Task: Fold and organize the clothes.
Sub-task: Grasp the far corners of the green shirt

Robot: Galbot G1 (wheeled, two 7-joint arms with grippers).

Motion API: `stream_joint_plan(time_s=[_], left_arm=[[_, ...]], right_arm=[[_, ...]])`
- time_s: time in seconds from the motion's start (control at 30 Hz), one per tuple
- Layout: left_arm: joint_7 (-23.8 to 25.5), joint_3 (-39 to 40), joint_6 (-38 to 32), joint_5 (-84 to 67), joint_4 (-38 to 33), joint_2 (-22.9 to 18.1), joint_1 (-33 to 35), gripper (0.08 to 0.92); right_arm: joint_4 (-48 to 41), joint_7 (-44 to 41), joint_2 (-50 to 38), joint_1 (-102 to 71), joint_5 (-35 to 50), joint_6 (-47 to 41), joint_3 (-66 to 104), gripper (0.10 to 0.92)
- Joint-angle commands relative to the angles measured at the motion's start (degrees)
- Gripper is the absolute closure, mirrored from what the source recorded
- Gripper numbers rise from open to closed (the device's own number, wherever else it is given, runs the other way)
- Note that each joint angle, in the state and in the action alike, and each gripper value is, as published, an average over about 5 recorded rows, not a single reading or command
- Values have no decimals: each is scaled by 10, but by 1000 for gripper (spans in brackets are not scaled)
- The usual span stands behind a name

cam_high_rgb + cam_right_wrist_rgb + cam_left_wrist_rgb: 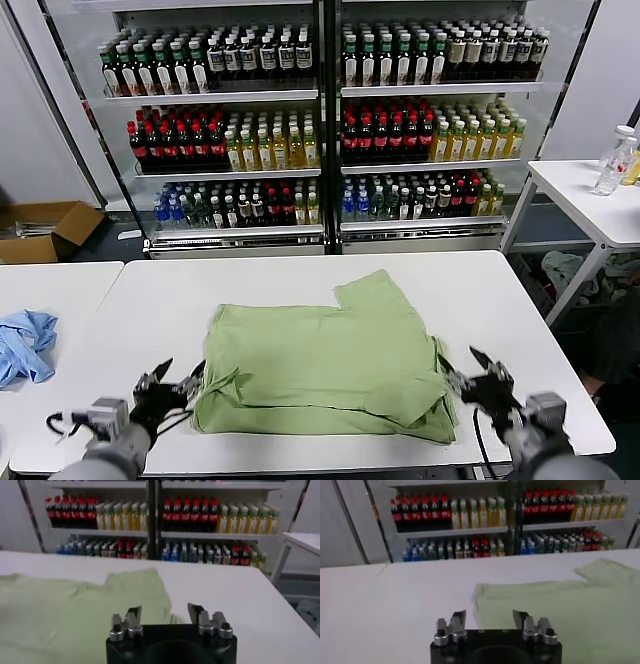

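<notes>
The near layers should stay flat and the far fabric should bend up when the robot lifts the shirt's far edge, because a loose fold line runs between them.
The light green polo shirt lies folded in layers on the white table, one sleeve sticking out toward the far right; collar, buttons and graphic are hidden. My left gripper is open and empty at the shirt's near left corner, just off the fabric. My right gripper is open and empty at the shirt's near right corner. The left wrist view shows the shirt beyond the open left gripper. The right wrist view shows the shirt beyond the open right gripper.
A light blue garment lies on the neighbouring table at the left. A fridge with bottle shelves stands behind the table. A small white table with a bottle stands at the right. A cardboard box is on the floor at the left.
</notes>
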Motion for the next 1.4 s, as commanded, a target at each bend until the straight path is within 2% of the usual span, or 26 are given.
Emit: stream_joint_plan(time_s=[0.03,0.17,0.37,0.6,0.7,0.8,1.03,1.23,1.4], left_arm=[[2,177,-2,28,320,-9,-350,273],[10,222,-2,43,392,-28,-409,187],[17,244,-2,57,452,-50,-436,177],[28,250,0,51,464,-57,-430,177],[32,251,0,49,454,-54,-418,183],[34,249,0,48,444,-53,-405,236],[32,238,-1,44,435,-59,-383,433],[35,224,-1,15,421,-54,-363,597],[37,198,-7,-27,391,-49,-348,745]], right_arm=[[-296,25,51,377,39,-25,-206,224],[-383,22,90,440,36,-25,-245,204],[-461,15,126,466,29,-25,-263,203],[-504,4,148,460,36,-25,-282,203],[-512,0,151,454,45,-26,-291,227],[-517,-3,152,450,49,-26,-302,301],[-536,-7,150,453,63,-27,-316,492],[-517,-16,142,447,67,-23,-315,665],[-504,-30,133,443,59,26,-319,804]])
